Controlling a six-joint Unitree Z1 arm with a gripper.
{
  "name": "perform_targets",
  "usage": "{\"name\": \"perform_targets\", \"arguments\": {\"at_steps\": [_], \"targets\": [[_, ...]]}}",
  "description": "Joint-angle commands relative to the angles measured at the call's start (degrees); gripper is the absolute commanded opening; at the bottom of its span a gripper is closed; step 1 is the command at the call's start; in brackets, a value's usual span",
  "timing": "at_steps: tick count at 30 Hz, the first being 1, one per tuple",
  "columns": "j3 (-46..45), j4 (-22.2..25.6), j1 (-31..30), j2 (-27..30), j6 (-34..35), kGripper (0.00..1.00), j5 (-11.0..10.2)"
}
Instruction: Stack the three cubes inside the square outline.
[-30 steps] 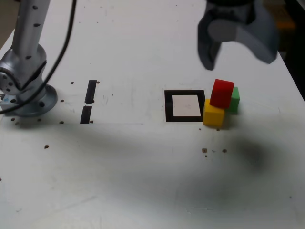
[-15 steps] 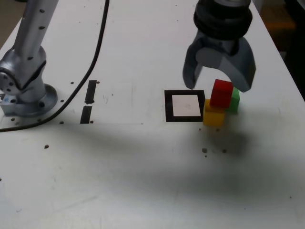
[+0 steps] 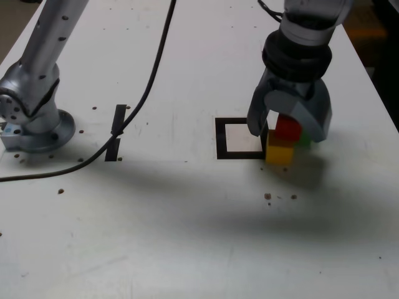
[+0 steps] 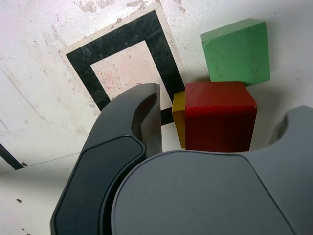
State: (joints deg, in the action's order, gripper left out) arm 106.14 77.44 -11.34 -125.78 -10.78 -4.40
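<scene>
The red cube is on top of the yellow cube (image 3: 279,153), outside the square outline. Next, my gripper picks up the red cube and puts it inside the outline (image 3: 243,138) first.
The red cube (image 3: 288,128) rests on top of the yellow cube (image 3: 278,153), just off the square outline (image 3: 220,138) on the exterior view's right. The green cube (image 3: 304,142) stands behind them on the table, mostly hidden by the gripper. My gripper (image 3: 287,132) is open and lowered around the red cube, with one finger on each side and a gap showing. The wrist view shows the red cube (image 4: 220,115) between the fingers (image 4: 142,117). There the yellow cube (image 4: 179,115) peeks out beneath it, and the green cube (image 4: 237,51) and the outline (image 4: 161,58) lie beyond.
The arm's metal base (image 3: 34,118) stands at the exterior view's left, and a black cable (image 3: 146,90) trails from it across the table. Two short black strips (image 3: 116,131) lie between the base and the outline. The table's edge runs close on the exterior view's right.
The gripper has come down from above and now straddles the red cube. Its jaws have narrowed a little. The cubes have not moved.
</scene>
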Motion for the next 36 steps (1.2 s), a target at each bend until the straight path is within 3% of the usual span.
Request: {"name": "perform_targets", "arguments": {"at_steps": [1,5,17,21,25,30,36], "targets": [[0.3,0.0,0.1,-0.1,-0.1,0.67,0.2],[0.8,0.1,0.1,-0.4,0.0,0.48,0.3],[2.5,0.7,0.1,-1.0,0.1,0.27,-1.4],[2.9,5.1,0.0,1.3,1.3,0.26,-4.0],[-0.5,12.2,0.0,7.1,2.9,0.26,-6.7],[-6.7,10.4,0.0,7.9,3.0,0.26,-4.9],[-15.5,-0.3,0.0,5.1,2.9,0.26,-1.0]]}}
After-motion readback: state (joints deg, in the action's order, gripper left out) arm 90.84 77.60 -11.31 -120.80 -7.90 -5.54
